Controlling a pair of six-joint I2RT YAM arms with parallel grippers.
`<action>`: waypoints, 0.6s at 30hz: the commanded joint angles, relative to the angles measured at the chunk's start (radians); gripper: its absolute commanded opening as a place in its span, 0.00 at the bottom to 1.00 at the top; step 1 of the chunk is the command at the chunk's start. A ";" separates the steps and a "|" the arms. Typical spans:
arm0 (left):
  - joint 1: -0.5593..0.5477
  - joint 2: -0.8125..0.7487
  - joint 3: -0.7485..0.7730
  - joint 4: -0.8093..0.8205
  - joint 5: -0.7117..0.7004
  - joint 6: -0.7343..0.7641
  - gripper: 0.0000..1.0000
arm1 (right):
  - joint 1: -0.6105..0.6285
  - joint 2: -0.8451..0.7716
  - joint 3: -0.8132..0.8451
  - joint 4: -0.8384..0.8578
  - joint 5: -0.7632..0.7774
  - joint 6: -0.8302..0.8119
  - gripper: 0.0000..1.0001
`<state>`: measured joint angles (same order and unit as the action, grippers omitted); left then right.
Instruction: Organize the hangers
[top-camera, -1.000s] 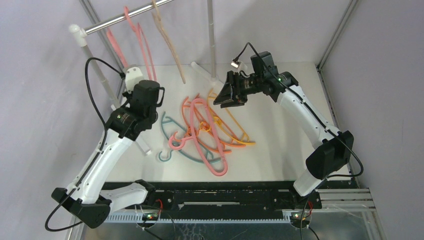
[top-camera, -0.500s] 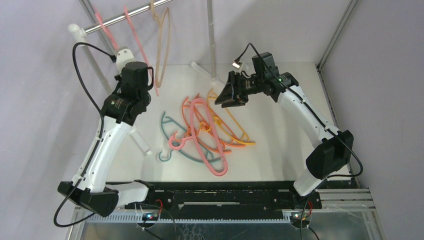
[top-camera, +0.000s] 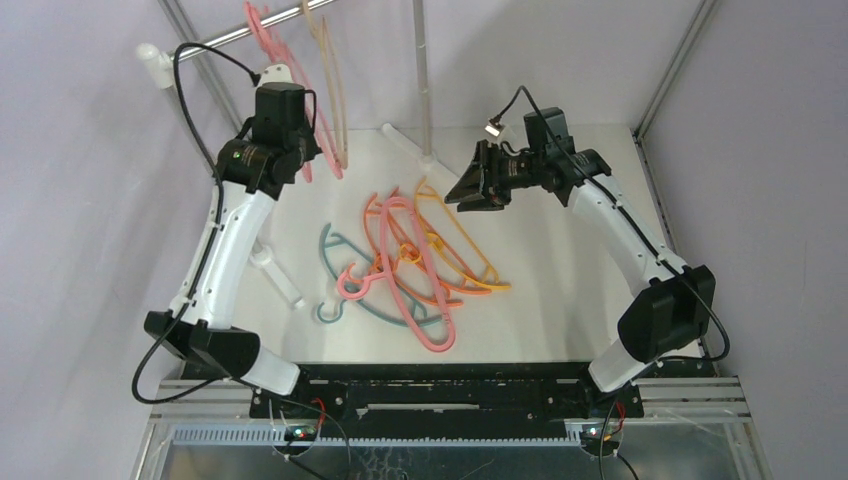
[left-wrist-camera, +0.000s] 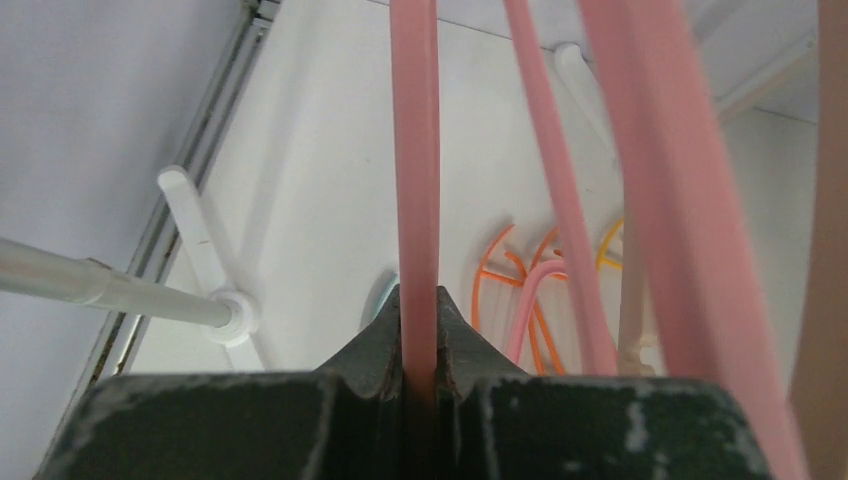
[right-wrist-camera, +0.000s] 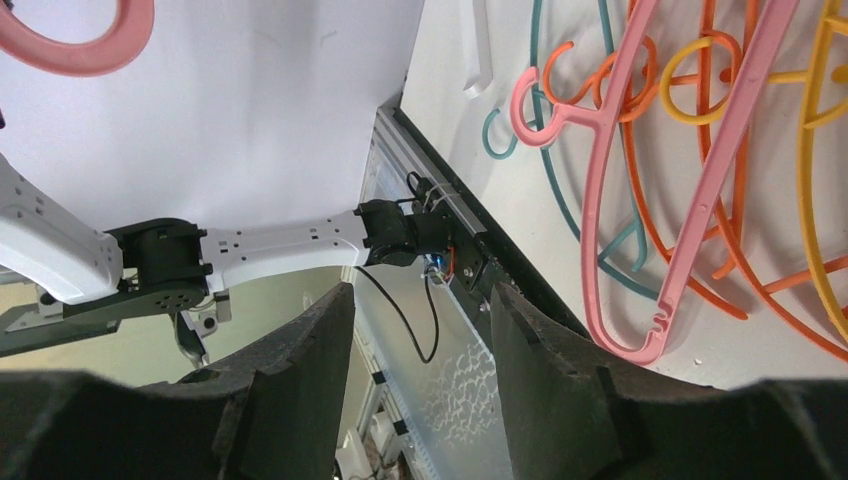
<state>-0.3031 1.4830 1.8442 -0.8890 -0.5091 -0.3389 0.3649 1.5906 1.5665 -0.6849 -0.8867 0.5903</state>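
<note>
My left gripper should keep sliding the pink hanger toward the beige hanger (top-camera: 326, 50) until they bunch together, and then let go, because the pink hanger's hook (top-camera: 254, 16) sits over the silver bar.
My left gripper (top-camera: 305, 150) is raised close to the silver rail (top-camera: 225, 38) and is shut on a pink hanger (left-wrist-camera: 415, 180); its bar runs up between the jaws. More pink hangers (top-camera: 262, 28) and a beige hanger (top-camera: 335, 80) hang from the rail beside it. A pile of pink, orange, yellow and one teal hanger (top-camera: 410, 265) lies on the table (top-camera: 560, 250); it also shows in the right wrist view (right-wrist-camera: 700, 170). My right gripper (top-camera: 468, 190) hovers open and empty above the pile's far right side.
The rack's white posts (top-camera: 165, 80) and feet (top-camera: 275, 275) stand at the left and back; another upright post (top-camera: 424, 80) stands behind the pile. Grey walls close in on both sides. The black front rail (top-camera: 450, 385) runs along the near edge.
My left arm has lifted up and back toward the rail, carrying the pink hanger with it. My right gripper has shifted slightly right and tilted.
</note>
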 joint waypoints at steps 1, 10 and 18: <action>0.004 0.028 0.060 -0.014 0.118 0.020 0.00 | -0.026 -0.056 -0.027 0.073 -0.026 0.033 0.60; -0.039 0.181 0.200 -0.029 0.244 0.024 0.00 | -0.064 -0.056 -0.031 0.086 -0.036 0.045 0.59; -0.060 0.409 0.489 -0.058 0.322 0.011 0.00 | -0.102 -0.085 -0.045 0.087 -0.036 0.040 0.59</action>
<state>-0.3645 1.8088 2.2040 -0.9241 -0.2626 -0.3321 0.2863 1.5703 1.5284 -0.6388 -0.9024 0.6270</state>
